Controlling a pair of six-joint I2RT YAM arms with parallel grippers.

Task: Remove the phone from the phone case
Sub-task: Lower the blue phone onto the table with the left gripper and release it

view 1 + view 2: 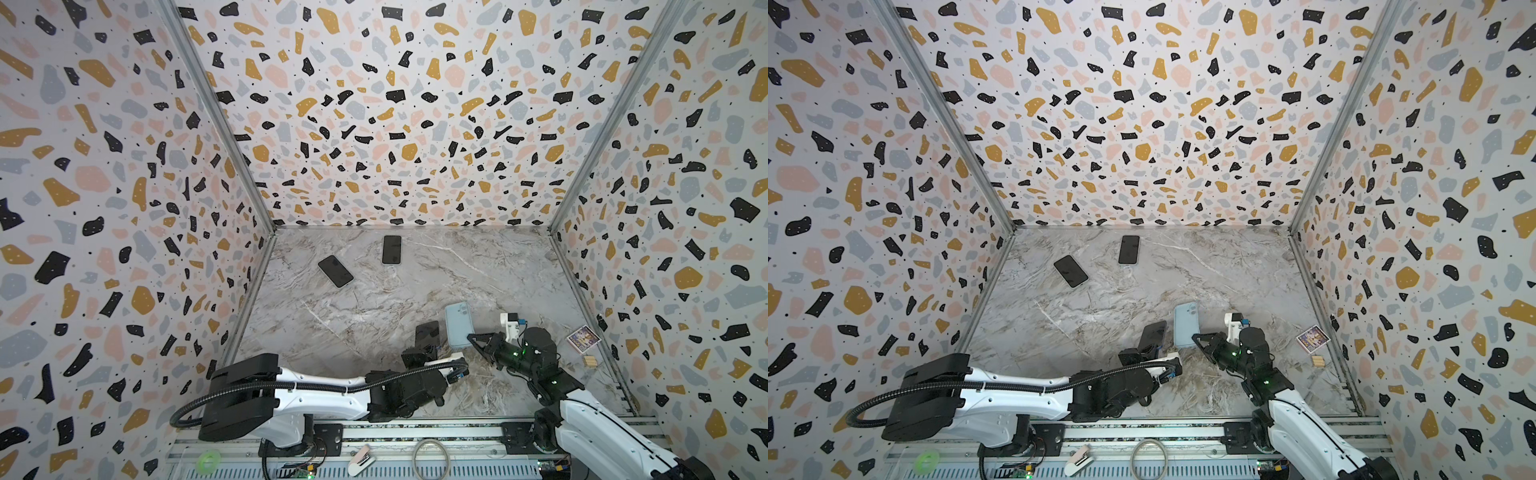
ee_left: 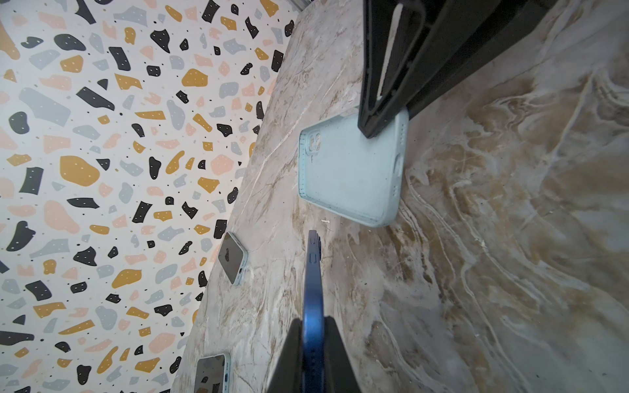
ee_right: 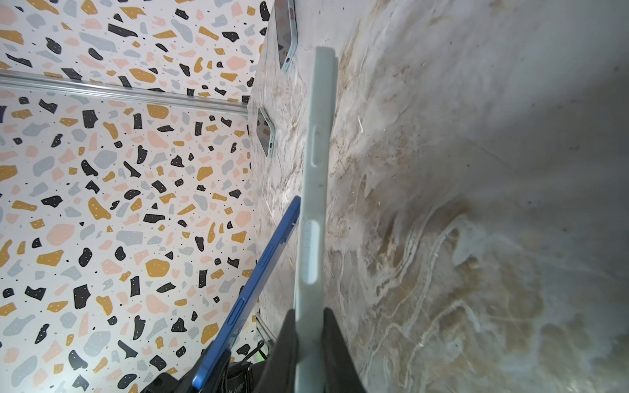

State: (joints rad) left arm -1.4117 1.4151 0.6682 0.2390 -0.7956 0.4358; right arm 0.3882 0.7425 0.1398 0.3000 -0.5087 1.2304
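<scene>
The dark blue phone [image 1: 1153, 333] is hanging clear of the pale blue case. My left gripper goes on lowering the phone until it touches the marble table [image 1: 1136, 339], and then lets go.
The dark blue phone [image 1: 427, 334] [image 1: 1152, 334] is out of its case and held off the table, tilted. My left gripper [image 1: 424, 351] [image 2: 313, 318] is shut on its lower edge, and the phone [image 2: 313, 289] shows edge-on between the jaws. The pale blue phone case [image 1: 459, 324] [image 1: 1185, 324] hangs just to the phone's right, apart from it and empty. My right gripper [image 1: 471, 337] [image 3: 309, 311] is shut on the case's near end. The case [image 3: 315, 204] appears edge-on in the right wrist view, with the phone [image 3: 252, 289] beside it. The case's open inside [image 2: 350, 170] faces the left wrist camera.
Two other phones [image 1: 336, 271] [image 1: 391, 249] lie screen up at the back left of the marble table [image 1: 478, 270]. A picture card [image 1: 584, 338] and a small wooden block [image 1: 589, 360] lie by the right wall. Terrazzo walls close in three sides.
</scene>
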